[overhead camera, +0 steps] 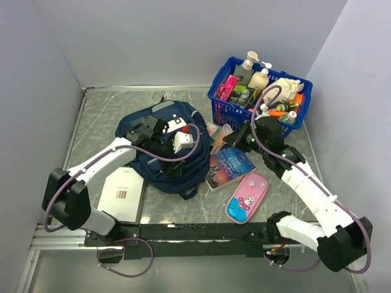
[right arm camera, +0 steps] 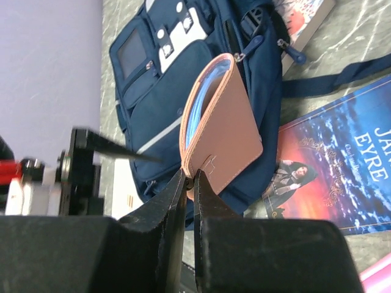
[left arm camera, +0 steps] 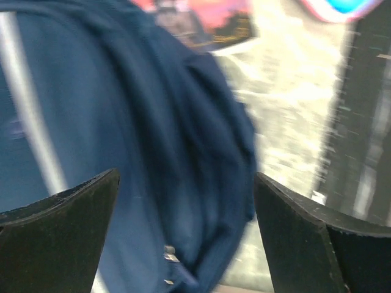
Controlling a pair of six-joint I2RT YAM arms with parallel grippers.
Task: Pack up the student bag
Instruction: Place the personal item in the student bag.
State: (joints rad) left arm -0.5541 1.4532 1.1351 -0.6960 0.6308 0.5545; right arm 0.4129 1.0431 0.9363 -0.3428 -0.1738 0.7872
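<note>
My left gripper is to pinch the front panel's edge (left arm camera: 129,125) and hold it open before the notebook goes in, because the bag's opening (left arm camera: 160,131) lies slack, nearly shut.
The navy student bag (overhead camera: 165,160) lies flat at mid-table, and also shows in the right wrist view (right arm camera: 183,67) with its white patch and grey trim. My left gripper (overhead camera: 173,160) hovers open over its near right edge. Blurred blue fabric (left arm camera: 153,122) fills the space between the open jaws (left arm camera: 186,174), which hold nothing. My right gripper (overhead camera: 237,139) is shut on the lower corner of a tan leather wallet-like notebook (right arm camera: 223,128) with blue inner pages. It holds the notebook upright just right of the bag (overhead camera: 226,135).
A "Jane Eyre" book (overhead camera: 229,166) and a pink pencil case (overhead camera: 247,198) lie right of the bag. A white notebook (overhead camera: 122,192) lies near left. A blue plastic basket (overhead camera: 221,105) full of bottles and stationery stands at the back right. Walls close three sides.
</note>
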